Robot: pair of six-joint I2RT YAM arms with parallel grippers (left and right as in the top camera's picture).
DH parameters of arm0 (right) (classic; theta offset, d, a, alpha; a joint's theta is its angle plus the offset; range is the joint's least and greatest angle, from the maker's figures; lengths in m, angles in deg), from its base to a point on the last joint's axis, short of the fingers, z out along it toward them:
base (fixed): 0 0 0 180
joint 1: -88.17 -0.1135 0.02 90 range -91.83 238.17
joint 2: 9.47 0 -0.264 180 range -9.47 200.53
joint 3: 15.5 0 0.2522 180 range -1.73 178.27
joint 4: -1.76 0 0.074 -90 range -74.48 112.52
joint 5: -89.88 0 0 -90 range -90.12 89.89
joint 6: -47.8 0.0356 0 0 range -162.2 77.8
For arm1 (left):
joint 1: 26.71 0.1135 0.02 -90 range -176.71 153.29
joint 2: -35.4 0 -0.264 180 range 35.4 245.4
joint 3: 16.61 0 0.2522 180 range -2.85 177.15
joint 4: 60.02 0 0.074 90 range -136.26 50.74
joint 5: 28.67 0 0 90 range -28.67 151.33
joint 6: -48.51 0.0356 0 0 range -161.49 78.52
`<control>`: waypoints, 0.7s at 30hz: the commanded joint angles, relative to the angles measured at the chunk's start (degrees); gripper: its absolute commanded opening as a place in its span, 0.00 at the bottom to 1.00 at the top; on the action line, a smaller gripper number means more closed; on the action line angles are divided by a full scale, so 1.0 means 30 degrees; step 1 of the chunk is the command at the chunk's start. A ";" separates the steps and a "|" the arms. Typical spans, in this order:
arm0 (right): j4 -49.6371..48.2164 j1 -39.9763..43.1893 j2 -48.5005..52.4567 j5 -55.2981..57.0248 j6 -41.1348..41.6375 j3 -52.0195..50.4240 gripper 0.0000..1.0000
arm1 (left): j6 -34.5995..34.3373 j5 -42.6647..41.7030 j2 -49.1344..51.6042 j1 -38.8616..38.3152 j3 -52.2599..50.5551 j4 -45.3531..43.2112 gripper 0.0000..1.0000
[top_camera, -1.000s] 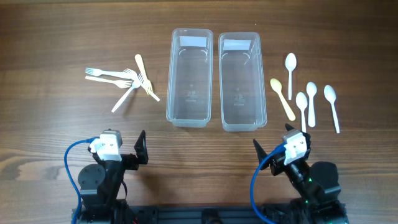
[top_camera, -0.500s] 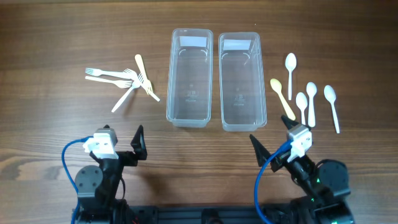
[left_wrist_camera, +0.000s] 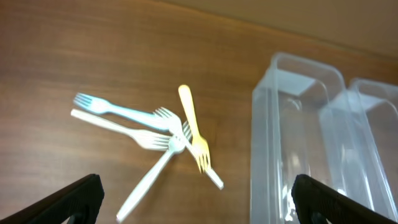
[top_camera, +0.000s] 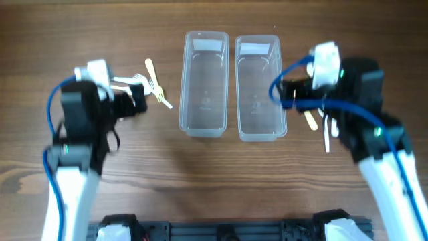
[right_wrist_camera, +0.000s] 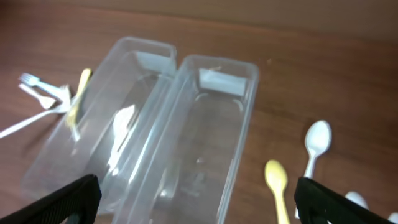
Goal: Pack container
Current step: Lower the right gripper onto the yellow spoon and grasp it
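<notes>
The yellow spoon point(right_wrist_camera: 276, 177) lies clear of the container and the white spoon. My right gripper goes on going down to the yellow handle point(top_camera: 310, 120) and closes there.
Two empty clear plastic containers stand side by side, the left one point(top_camera: 204, 84) and the right one point(top_camera: 257, 87). A pile of white forks point(left_wrist_camera: 124, 115) with one yellow fork point(left_wrist_camera: 193, 127) lies left of them. My left gripper point(top_camera: 132, 104) is open and empty, hovering over the forks, and its wrist view shows the jaws point(left_wrist_camera: 199, 205) wide apart. My right gripper point(top_camera: 287, 94) is open and empty, above the right container's right edge point(right_wrist_camera: 196, 202). A yellow spoon point(right_wrist_camera: 277, 177) and four white spoons point(right_wrist_camera: 316, 140) lie right of the containers; the right arm hides most of the spoons in the overhead view.
The wooden table point(top_camera: 200, 181) carries everything. Both arms reach out over the table's left and right sides. The yellow fork point(top_camera: 152, 73) lies close to the left container's left wall.
Both arms have swung up from the front edge and reached forward, the left to above the forks, the right to above the right container and spoons. Both grippers stay open.
</notes>
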 commanded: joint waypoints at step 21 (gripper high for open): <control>0.4437 0.5319 0.9034 0.2361 -0.2805 0.3577 1.00 | -0.0044 0.0109 0.5253 0.0226 0.3898 -0.3082 1.00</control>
